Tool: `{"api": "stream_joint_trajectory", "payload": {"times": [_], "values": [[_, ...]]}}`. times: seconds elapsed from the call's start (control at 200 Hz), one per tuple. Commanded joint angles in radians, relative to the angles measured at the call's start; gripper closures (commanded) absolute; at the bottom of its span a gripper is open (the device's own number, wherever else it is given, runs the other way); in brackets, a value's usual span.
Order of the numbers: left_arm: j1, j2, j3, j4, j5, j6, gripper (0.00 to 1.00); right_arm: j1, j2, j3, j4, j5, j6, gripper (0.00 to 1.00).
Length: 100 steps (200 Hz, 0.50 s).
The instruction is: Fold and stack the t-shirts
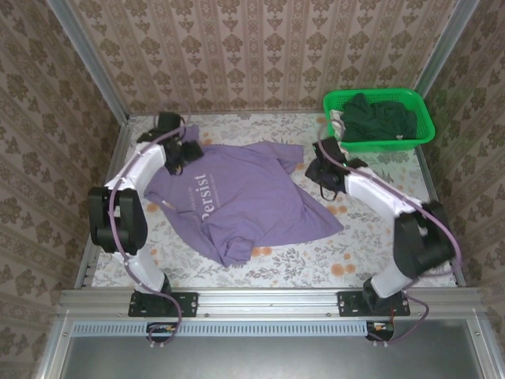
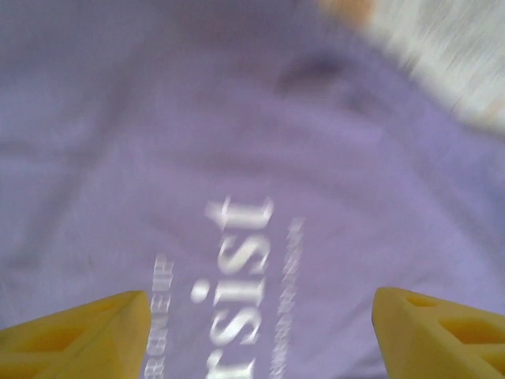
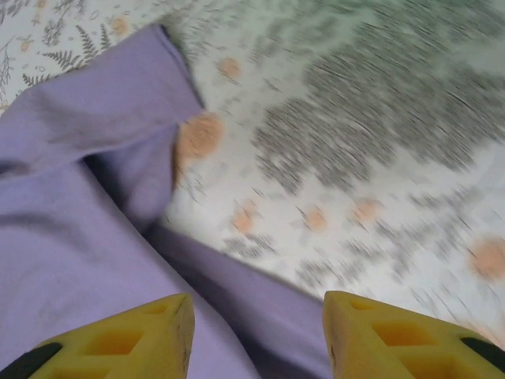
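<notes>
A slack fold (image 1: 287,161) lies beside the t-shirt's far hem corner. The lettering should stay put when I pull that corner toward the back wall.
A lavender-purple t-shirt (image 1: 245,197) with white chest lettering lies spread out, somewhat rumpled, on the floral table. Dark green t-shirts (image 1: 379,118) are heaped in the basket at the back right. My left gripper (image 1: 183,155) hovers over the shirt's far left shoulder; in the left wrist view its yellow fingers (image 2: 87,335) stand wide apart above the lettering (image 2: 233,276), open and holding nothing. My right gripper (image 1: 323,175) sits by the shirt's right edge, open, its fingers (image 3: 126,339) over the purple bottom hem (image 3: 260,308).
A bright green plastic basket (image 1: 426,134) stands at the back right corner. Patterned walls close in the table on three sides. Bare floral tablecloth (image 1: 379,229) shows to the right of and in front of the shirt.
</notes>
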Motion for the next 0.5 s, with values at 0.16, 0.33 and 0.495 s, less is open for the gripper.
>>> {"api": "stream_joint_trajectory", "payload": {"times": [0.16,0.33,0.495], "values": [[0.012,-0.175,-0.342,-0.045,0.022,0.003,0.22,-0.029,0.401,0.394,-0.09,0.012,-0.241,0.59],[0.046,-0.177,-0.396,-0.042,0.047,0.007,0.22,-0.038,0.528,0.511,-0.097,0.013,-0.252,0.63],[0.065,-0.157,-0.396,-0.055,0.039,0.036,0.22,-0.04,0.583,0.563,-0.1,0.001,-0.276,0.65]]}}
